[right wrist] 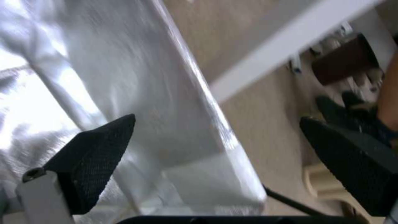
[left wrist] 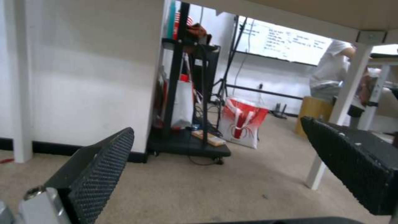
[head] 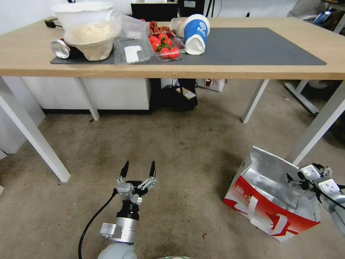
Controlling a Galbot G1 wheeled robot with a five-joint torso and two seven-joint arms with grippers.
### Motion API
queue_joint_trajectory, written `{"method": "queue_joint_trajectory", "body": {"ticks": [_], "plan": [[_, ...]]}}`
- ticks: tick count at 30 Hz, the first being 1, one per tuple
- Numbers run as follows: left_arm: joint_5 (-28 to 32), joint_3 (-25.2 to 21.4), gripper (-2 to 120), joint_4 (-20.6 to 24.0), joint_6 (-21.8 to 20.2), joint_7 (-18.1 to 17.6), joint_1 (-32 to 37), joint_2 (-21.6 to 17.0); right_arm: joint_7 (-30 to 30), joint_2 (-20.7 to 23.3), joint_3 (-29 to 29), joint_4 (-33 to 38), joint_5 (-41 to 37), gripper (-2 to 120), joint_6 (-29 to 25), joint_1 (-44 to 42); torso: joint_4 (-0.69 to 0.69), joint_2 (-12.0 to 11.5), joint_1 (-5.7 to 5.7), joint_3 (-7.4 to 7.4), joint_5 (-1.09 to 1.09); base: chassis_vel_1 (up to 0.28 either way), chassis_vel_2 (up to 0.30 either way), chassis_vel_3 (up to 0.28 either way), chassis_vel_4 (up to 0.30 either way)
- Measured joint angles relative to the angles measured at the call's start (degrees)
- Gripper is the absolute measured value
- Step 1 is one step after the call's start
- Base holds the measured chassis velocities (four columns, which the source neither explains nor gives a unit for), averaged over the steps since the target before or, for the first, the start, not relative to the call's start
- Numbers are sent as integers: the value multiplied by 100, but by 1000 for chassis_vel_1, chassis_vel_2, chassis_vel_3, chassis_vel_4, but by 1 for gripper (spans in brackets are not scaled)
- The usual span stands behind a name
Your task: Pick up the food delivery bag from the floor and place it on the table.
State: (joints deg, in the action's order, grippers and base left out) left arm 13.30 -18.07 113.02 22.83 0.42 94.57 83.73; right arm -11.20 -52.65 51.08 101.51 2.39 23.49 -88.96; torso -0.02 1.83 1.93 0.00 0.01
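Observation:
My right gripper will make the food delivery bag point(head: 268, 207) hang tilted, with its opening still wide open, when I lift, because it straddles one side of the bag's open rim.
The food delivery bag point(head: 273, 196) stands open on the carpet at the lower right, white and red outside with silver foil lining point(right wrist: 124, 62) and white strap handles. My right gripper point(head: 303, 172) is at the bag's far right rim and open: in the right wrist view point(right wrist: 216, 119) one finger is over the foil interior and the other is outside the wall, touching nothing. My left gripper point(head: 139, 164) hovers open over bare carpet at the lower centre, well left of the bag, also empty in the left wrist view point(left wrist: 217, 124). The table point(head: 251, 70) with its dark grey mat point(head: 258, 46) spans the top.
The mat's left half holds bowls point(head: 91, 34), a can point(head: 60, 48), plastic boxes of red fruit point(head: 164, 45) and a tipped blue cup point(head: 197, 32). A white table leg point(head: 316, 126) stands just behind the bag. A black cart point(left wrist: 186, 143) and a small paper bag point(left wrist: 242, 124) sit under the table.

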Motion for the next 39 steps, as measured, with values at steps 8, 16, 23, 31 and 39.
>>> {"method": "queue_joint_trajectory", "body": {"ticks": [8,16,23,31,39], "plan": [[-83,118,100,-76,-41,-9,-72,-7,129,-37,-73,-615,57,100,-169,280,3,3,1,0,0,0,0,0,0],[-93,239,100,-98,-172,-65,-179,-43,133,-121,-148,-882,115,100,-194,477,2,5,1,0,2,0,0,0,0],[-93,271,100,-154,-213,-88,-267,-62,119,-161,-210,-1051,151,100,-149,656,3,6,1,0,0,0,0,0,0],[-88,275,100,-215,-234,-109,-342,-73,-164,-245,-264,-1349,251,93,-153,804,2,7,1,0,-4,0,0,0,0],[-134,203,100,-181,-339,-107,-380,-168,-456,-336,-305,-1518,266,61,-280,952,2,8,1,0,-2,0,0,0,0]]}}
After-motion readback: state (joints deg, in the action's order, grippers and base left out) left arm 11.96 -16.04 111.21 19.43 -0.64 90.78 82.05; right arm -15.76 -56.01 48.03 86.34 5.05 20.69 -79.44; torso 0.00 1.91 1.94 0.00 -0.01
